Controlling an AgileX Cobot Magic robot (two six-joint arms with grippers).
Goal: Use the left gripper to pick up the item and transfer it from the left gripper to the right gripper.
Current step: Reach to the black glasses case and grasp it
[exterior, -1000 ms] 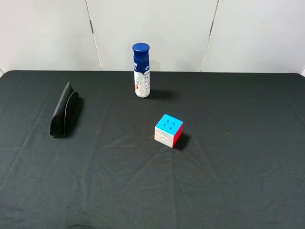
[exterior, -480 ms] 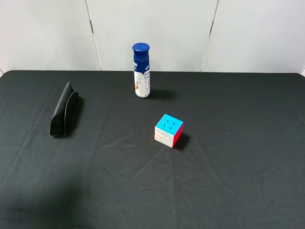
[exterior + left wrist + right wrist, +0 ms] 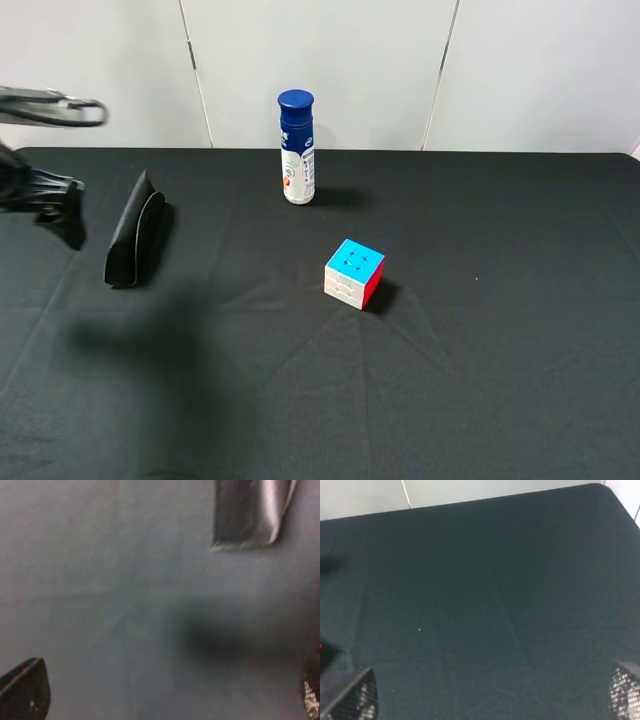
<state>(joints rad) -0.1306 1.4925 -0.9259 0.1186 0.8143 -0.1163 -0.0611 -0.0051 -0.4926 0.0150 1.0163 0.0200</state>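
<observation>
The left gripper's open fingers are in line with the black pouch's narrow width (image 3: 245,517), so the robot should go on moving over the pouch (image 3: 132,238) and going down until the fingers are on both sides of it.
The item, a long, raised, wedge-shaped black case (image 3: 135,233), lies on the black cloth at the far left. It also shows in the left wrist view (image 3: 250,515), blurred, with its end towards the camera. My left gripper (image 3: 58,205) hangs above the cloth just left of the case and does not touch it. In the left wrist view its fingertips stand far apart, so the left gripper (image 3: 167,695) is open and empty. My right gripper (image 3: 487,695) is open and empty over bare cloth. It is out of the exterior high view.
A blue-capped white bottle (image 3: 297,148) stands at the back middle. A colourful puzzle cube (image 3: 354,272) sits near the middle of the table (image 3: 480,360). A white panelled wall stands behind the table's far edge.
My left arm has come into the exterior high view at the far left, beside the case, and casts a shadow on the cloth. The case, cube and bottle have not moved.
</observation>
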